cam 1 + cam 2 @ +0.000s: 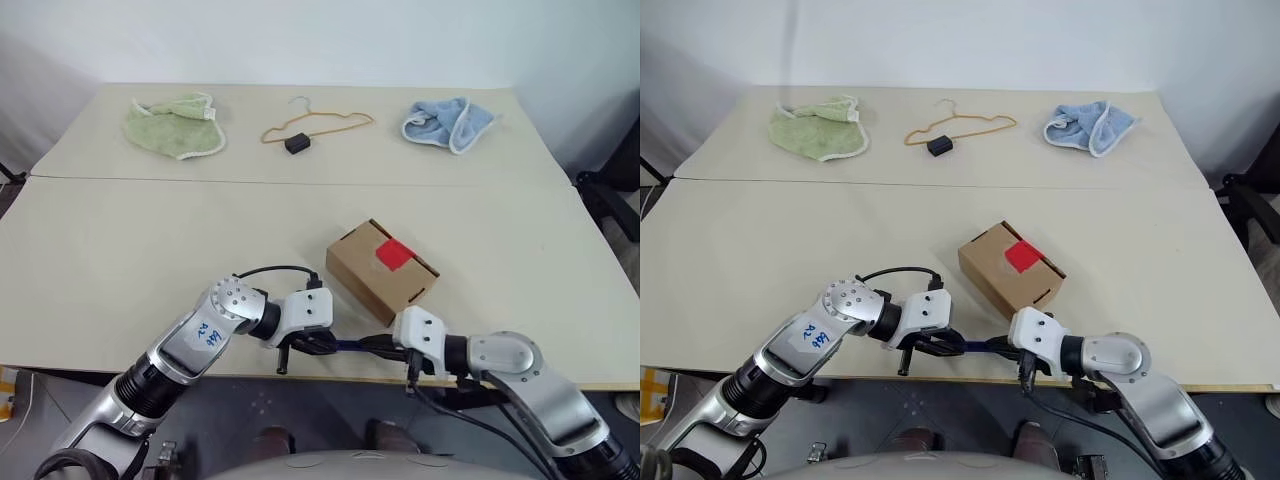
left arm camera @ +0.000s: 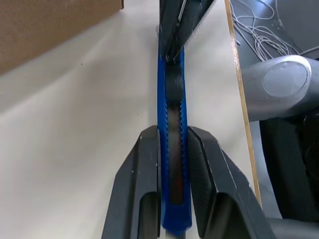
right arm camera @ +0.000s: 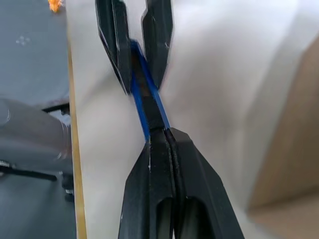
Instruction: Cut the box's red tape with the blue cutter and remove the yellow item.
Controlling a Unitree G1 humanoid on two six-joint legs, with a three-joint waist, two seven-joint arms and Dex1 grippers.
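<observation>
The blue cutter's black slider (image 3: 153, 110) is only being pressed by my shut right gripper, so my right gripper should open, turn and grip the cutter's tail end before it cuts the tape.
The brown box (image 1: 372, 275) stands closed on the table, a little right of centre, with the red tape (image 1: 394, 253) across its lid seam. Just in front of it, along the table's front edge, the blue cutter (image 1: 350, 346) lies level between my two grippers. My left gripper (image 2: 172, 149) is shut on one end of the cutter (image 2: 172, 124), with a finger (image 2: 144, 169) pressed against each side. My right gripper (image 3: 159, 137) is shut on the other end of the cutter (image 3: 147, 104), facing the left one. The yellow item is in view at the bottom-left corner of both head views.
At the back of the table lie a green cloth (image 1: 175, 125), a wire hanger (image 1: 318, 122) with a small black block (image 1: 297, 144), and a blue cloth (image 1: 447, 123). The table's front edge (image 1: 230, 373) runs right under my grippers.
</observation>
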